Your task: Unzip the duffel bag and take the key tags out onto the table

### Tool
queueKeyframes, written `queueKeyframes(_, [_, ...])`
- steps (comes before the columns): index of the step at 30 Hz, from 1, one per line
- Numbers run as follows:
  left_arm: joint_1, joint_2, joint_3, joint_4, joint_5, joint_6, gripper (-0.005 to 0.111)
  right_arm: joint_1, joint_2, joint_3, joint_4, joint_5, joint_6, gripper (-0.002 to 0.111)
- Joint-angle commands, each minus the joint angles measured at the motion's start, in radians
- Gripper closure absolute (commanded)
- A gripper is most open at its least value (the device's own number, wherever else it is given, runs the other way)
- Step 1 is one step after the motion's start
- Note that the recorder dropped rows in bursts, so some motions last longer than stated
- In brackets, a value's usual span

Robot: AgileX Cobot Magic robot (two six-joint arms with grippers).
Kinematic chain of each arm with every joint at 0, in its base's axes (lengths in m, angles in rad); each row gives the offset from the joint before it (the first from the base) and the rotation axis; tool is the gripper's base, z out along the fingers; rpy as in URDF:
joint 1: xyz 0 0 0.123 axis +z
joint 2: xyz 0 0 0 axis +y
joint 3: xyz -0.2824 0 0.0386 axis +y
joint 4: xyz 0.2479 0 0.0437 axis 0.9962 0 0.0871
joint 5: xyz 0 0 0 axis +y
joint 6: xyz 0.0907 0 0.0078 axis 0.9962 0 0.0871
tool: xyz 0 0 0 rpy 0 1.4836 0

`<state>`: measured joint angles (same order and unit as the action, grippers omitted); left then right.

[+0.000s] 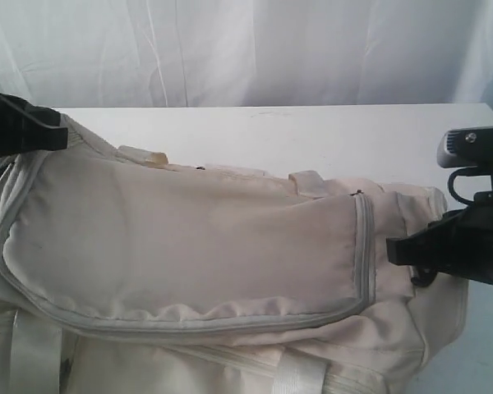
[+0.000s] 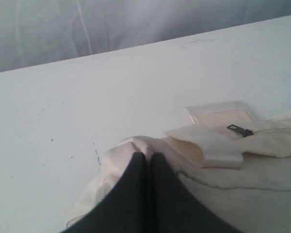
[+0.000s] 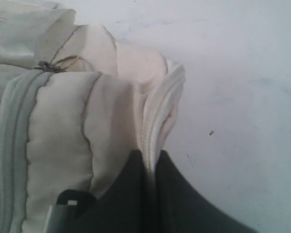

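I should reach the zipper pull (image 1: 359, 194) with my left gripper while my right gripper holds the bag's webbing strip (image 3: 158, 114) steady, because my grippers are pinching both ends of the bag, away from the zipper pull.
The cream duffel bag (image 1: 189, 246) lies across the white table (image 1: 329, 135), its grey zipper (image 1: 363, 246) closed around a big outer pocket. At the bag's left end my left gripper (image 1: 62, 131) is shut, pinching a fold of the bag's fabric (image 2: 136, 144). A small dark zipper pull (image 2: 238, 130) shows a little way off in that wrist view. At the bag's right end my right gripper (image 1: 392, 249) is shut on a cream webbing strip (image 3: 157, 111) of the bag. The key tags are hidden.
A pale curtain (image 1: 246, 49) hangs behind the table's far edge. Bare tabletop lies beyond the bag toward the back. Glossy webbing handles (image 1: 300, 377) run down the bag's near side.
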<state>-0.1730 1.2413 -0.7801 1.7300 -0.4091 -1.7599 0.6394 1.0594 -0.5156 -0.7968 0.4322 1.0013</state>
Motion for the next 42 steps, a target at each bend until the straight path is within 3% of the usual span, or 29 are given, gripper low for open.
queueKeyframes(1, [0.047,-0.081,0.073,0.014,0.149,-0.049,0.107,-0.002,-0.012,-0.002,0.073,0.094,-0.015,0.108])
queueKeyframes(7, [0.061,-0.096,0.117,0.014,0.113,-0.049,0.107,-0.002,-0.012,-0.002,0.129,0.036,-0.009,0.108])
queueKeyframes(10, [0.061,-0.096,0.128,0.014,0.111,-0.049,0.107,-0.002,-0.012,-0.002,0.141,-0.016,0.016,0.101])
queueKeyframes(13, [0.061,-0.096,0.129,0.014,0.103,-0.049,0.107,-0.002,-0.012,-0.019,0.133,-0.056,0.058,0.083])
queueKeyframes(17, [0.061,-0.096,0.129,0.014,0.087,-0.049,0.107,-0.002,-0.012,-0.066,0.110,-0.129,0.060,0.049])
queueKeyframes(20, [0.061,-0.096,0.129,0.014,0.083,-0.047,0.107,-0.002,-0.010,-0.104,0.101,-0.196,0.060,0.034])
queueKeyframes(27, [0.061,-0.096,0.129,0.014,0.081,-0.045,0.107,-0.002,0.093,-0.165,-0.050,-0.123,0.199,0.032])
queueKeyframes(35, [0.061,-0.096,0.129,0.014,0.078,-0.038,0.107,-0.002,0.242,-0.205,-0.027,-0.133,0.475,0.032])
queueKeyframes(42, [0.061,-0.096,0.129,0.014,0.076,-0.038,0.107,-0.002,0.257,-0.205,0.046,-0.093,0.398,0.039])
